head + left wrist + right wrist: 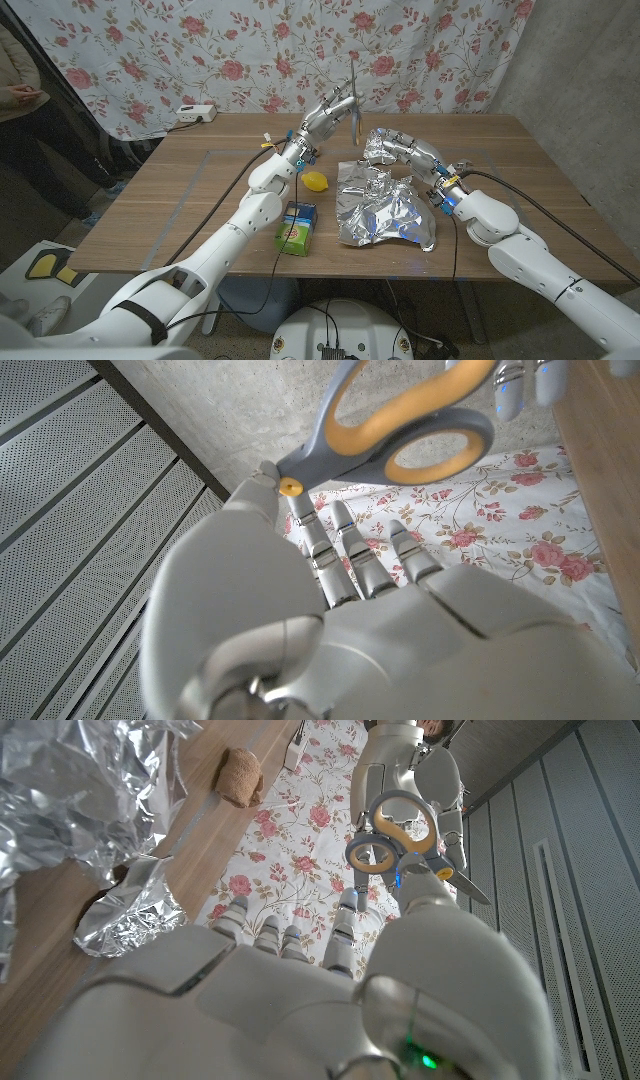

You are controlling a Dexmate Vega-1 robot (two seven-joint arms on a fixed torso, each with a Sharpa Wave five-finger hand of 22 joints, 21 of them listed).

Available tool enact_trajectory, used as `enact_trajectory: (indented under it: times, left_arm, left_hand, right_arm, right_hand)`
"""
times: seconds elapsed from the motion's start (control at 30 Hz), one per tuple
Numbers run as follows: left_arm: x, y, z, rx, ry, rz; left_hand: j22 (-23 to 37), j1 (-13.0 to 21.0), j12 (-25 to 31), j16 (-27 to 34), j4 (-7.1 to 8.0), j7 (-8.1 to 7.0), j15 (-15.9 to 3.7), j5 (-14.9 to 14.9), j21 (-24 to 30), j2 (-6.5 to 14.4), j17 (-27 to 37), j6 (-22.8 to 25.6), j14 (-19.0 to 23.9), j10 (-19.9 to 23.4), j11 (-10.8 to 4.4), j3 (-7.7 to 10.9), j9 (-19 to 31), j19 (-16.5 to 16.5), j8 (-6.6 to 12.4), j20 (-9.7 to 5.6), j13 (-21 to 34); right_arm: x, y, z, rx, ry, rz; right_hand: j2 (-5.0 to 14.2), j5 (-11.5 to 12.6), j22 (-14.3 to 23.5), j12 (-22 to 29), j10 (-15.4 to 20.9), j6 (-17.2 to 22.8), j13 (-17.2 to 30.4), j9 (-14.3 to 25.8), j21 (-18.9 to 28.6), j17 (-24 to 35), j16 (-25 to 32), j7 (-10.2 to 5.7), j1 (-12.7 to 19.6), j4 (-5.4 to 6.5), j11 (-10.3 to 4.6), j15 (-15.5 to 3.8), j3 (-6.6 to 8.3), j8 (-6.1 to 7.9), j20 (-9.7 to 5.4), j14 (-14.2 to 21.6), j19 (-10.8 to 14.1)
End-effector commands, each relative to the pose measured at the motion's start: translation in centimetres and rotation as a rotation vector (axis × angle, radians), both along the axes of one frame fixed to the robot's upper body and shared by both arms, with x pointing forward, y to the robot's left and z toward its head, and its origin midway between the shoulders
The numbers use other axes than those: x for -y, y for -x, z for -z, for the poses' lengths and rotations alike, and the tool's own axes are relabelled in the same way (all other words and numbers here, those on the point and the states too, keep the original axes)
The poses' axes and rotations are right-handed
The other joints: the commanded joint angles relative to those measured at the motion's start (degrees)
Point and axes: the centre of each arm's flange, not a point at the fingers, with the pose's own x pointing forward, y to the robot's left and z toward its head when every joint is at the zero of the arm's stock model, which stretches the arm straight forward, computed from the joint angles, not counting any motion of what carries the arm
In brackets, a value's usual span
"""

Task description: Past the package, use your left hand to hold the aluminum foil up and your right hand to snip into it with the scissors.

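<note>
I expect the handles (396, 839) to swing apart when I spread my right gripper's fingers inside them, because a yellow pivot (445, 873) joins the scissors beyond the loops.
My left hand (325, 118) is raised over the table's far middle and grips the grey-and-yellow scissors (353, 92) with the blades pointing straight up. Their handles (400, 422) show above my left hand (330, 630) in the left wrist view. A crumpled aluminum foil sheet (385, 210) lies on the table right of centre. My right hand (397, 150) hovers at the foil's far edge, fingers spread, holding nothing. In the right wrist view my right hand (300, 1000) reaches toward the scissors (385, 842), with the foil (70, 790) beside it. The green package (297, 228) stands near the front edge.
A yellow lemon (315, 181) lies between the package and my left hand. A white power strip (195, 113) sits at the table's back left. A person (25, 100) stands at the far left, beside the table. A floral curtain hangs behind.
</note>
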Motion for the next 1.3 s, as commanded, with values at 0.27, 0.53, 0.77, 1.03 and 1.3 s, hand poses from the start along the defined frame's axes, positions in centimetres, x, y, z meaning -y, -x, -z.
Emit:
enact_trajectory:
  times: [0.27,0.53,0.77,1.03,1.3]
  left_arm:
    - [0.51,0.06,0.07,0.001,-0.004,0.008]
    - [0.65,-0.01,0.15,-0.003,-0.003,0.011]
    - [0.74,-0.16,0.19,-0.004,-0.004,0.011]
    - [0.79,-0.22,0.16,-0.005,-0.004,0.014]
    - [0.78,-0.3,0.21,-0.007,-0.007,0.016]
  left_hand:
    - [-0.08,0.22,0.19,0.44,0.24,-0.19,-2.19,0.34,-0.07,0.56,0.36,0.5,1.07,1.18,-0.72,0.06,0.24,-0.07,0.34,-0.4,0.39]
    - [-0.08,0.32,0.19,0.5,0.21,-0.2,-2.29,0.36,-0.06,0.54,0.54,0.53,1.24,1.21,-0.71,-0.02,0.24,-0.08,0.32,-0.45,0.42]
    - [-0.08,0.4,0.16,0.55,0.22,-0.29,-2.28,0.37,-0.05,0.57,0.69,0.6,1.41,1.19,-0.71,-0.07,0.24,-0.07,0.32,-0.46,0.43]
    - [-0.08,0.48,0.1,0.59,0.23,-0.34,-2.29,0.38,-0.05,0.56,0.88,0.63,1.54,1.21,-0.68,-0.16,0.25,-0.09,0.31,-0.42,0.36]
    - [-0.07,0.56,0.17,0.7,0.23,-0.35,-2.34,0.39,-0.04,0.55,1.12,0.67,1.74,1.33,-0.68,-0.28,0.25,-0.09,0.29,-0.43,0.45]
  right_arm:
    - [-0.03,-0.36,-0.06,0.0,-0.003,-0.017]
    - [0.02,-0.38,-0.06,-0.001,0.002,-0.017]
    - [-0.05,-0.59,-0.02,-0.002,0.003,-0.018]
    - [0.01,-0.73,-0.01,-0.007,0.0,-0.015]
    - [-0.17,-0.87,0.07,-0.011,0.013,-0.018]
  right_hand:
    - [0.13,0.13,0.07,0.26,-0.29,0.08,-0.11,0.07,0.24,0.2,0.25,-0.63,0.84,0.14,-0.73,-0.73,0.61,-0.12,-0.5,-5.74,-0.19]
    - [0.26,0.2,0.06,0.28,-0.41,-0.5,-0.2,0.0,0.24,0.19,0.27,-0.71,1.0,0.18,-0.84,-0.82,0.65,-0.51,-0.65,-5.82,-0.25]
    - [0.28,0.23,0.06,0.28,-0.52,-1.05,-0.27,-0.05,0.27,0.18,0.27,-0.7,1.1,0.19,-0.81,-0.78,0.64,-0.84,-0.59,-5.89,-0.22]
    - [0.21,0.22,0.05,0.58,0.16,-0.22,-0.38,-0.19,0.39,0.17,0.36,0.53,1.19,0.23,-1.01,-1.23,0.56,-0.73,-0.61,-5.8,0.14]
    - [0.25,0.25,0.06,0.44,-0.24,-0.46,-0.47,-0.37,0.26,0.17,0.25,0.06,1.16,0.36,-1.77,-1.66,0.47,-1.08,-1.23,-6.26,-0.19]
